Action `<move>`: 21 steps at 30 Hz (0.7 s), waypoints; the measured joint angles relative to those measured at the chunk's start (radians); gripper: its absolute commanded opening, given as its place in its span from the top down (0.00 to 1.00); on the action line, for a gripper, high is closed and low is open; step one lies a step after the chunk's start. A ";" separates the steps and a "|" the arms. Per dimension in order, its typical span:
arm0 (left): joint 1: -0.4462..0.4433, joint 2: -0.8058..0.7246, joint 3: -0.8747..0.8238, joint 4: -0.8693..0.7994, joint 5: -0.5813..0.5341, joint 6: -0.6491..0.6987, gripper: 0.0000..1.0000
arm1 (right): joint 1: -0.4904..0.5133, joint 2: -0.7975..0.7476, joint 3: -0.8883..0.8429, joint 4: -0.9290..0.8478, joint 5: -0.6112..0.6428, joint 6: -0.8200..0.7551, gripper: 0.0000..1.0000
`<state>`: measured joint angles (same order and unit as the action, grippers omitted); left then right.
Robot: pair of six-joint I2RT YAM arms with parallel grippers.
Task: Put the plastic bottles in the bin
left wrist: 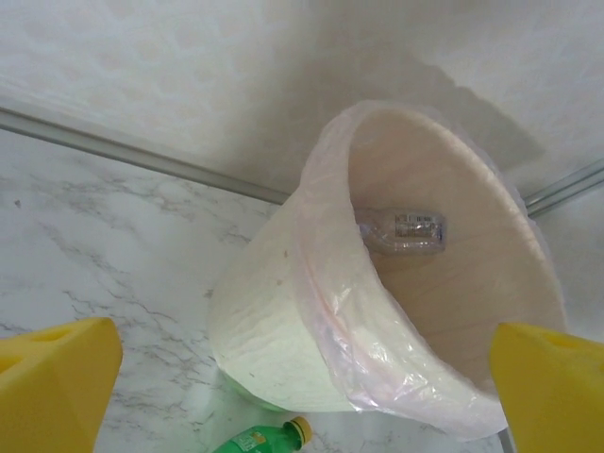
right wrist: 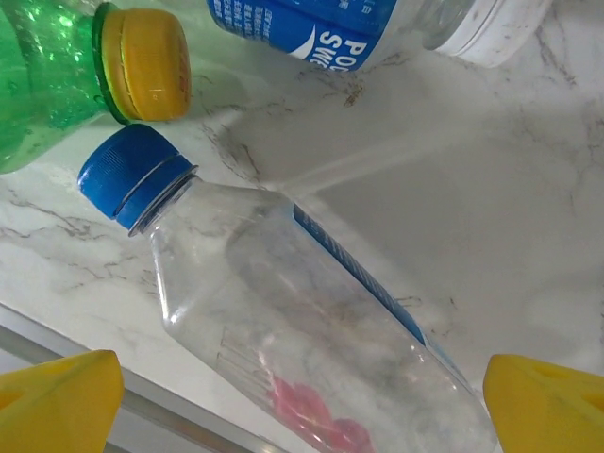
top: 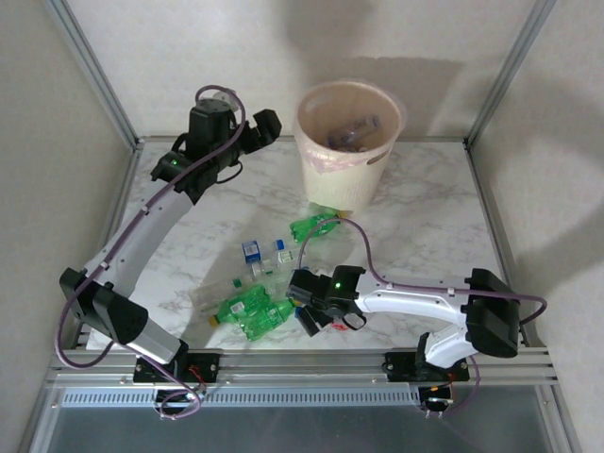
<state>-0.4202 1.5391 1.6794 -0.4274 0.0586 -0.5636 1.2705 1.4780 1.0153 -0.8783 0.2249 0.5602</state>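
My right gripper should keep going down, since the clear bottle's body (right wrist: 311, 316) lies free between its open fingers, until the fingers are on both sides of the body below the blue cap. Then it should close.
The cream bin (top: 342, 175) with its pinkish liner stands at the back of the table, and bottles (top: 355, 131) lie inside it. My left gripper (top: 266, 124) hangs open just left of the bin's rim (left wrist: 326, 283); a clear bottle (left wrist: 402, 229) rests inside. Several plastic bottles lie near the table's front: green ones (top: 253, 312), another green one (top: 315, 226) by the bin, and small clear blue-labelled ones (top: 253, 251). My right gripper (top: 307, 316) is open, low over a clear blue-capped bottle (right wrist: 283, 311) that lies on the table between its yellow fingertips (right wrist: 57, 401).
A green bottle's yellow cap (right wrist: 146, 64) and a blue-labelled bottle with a white cap (right wrist: 311, 24) lie just beyond the clear one. The table's metal front rail (top: 302, 363) runs close in front of the right gripper. A green bottle (left wrist: 264, 439) lies at the bin's foot.
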 measured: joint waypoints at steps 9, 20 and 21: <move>0.024 -0.035 -0.026 0.023 0.024 0.000 0.02 | 0.000 0.109 0.000 0.018 0.006 -0.007 0.01; 0.045 -0.035 -0.031 0.028 0.028 0.000 0.03 | -0.034 0.171 -0.016 0.032 0.045 0.022 0.08; 0.045 -0.035 -0.031 0.028 0.027 0.000 0.03 | -0.047 0.175 -0.018 0.032 0.048 0.029 0.09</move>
<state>-0.3756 1.5040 1.6489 -0.3996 0.0860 -0.5636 1.2232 1.6535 0.9974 -0.8463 0.2726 0.5892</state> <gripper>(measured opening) 0.971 0.924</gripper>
